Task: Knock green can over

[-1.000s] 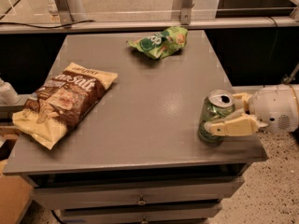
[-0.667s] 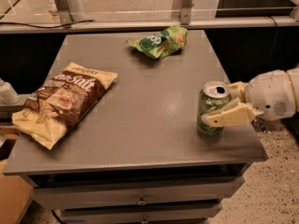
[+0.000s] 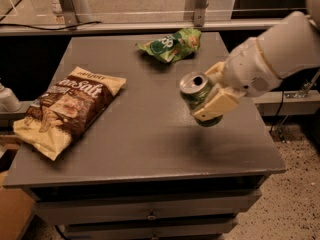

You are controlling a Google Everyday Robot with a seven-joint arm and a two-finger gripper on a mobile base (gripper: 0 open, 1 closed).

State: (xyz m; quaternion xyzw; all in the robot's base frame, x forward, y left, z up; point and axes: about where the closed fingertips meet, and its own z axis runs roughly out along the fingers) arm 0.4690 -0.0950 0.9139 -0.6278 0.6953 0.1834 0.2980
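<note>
The green can (image 3: 196, 88) is only partly tipped in my gripper, over the grey table (image 3: 182, 132). My gripper should turn the can flat and set it down on its side before opening.
The green can (image 3: 194, 90), shiny with a silver top, sits between the fingers of my gripper (image 3: 207, 95) in the camera view. It is tilted with its top toward the left and seems lifted a little above the grey table (image 3: 150, 144), right of centre. One pale finger (image 3: 216, 105) lies across the can's near side, and the other shows behind it. The white arm reaches in from the right.
A brown and cream chip bag (image 3: 70, 109) lies at the table's left edge. A green foil snack bag (image 3: 170, 44) lies at the back centre. Drawers run below the table front. A metal rail crosses behind the table.
The gripper has carried the can from the table's front right corner leftward toward the middle. The can has gone from upright to tilted.
</note>
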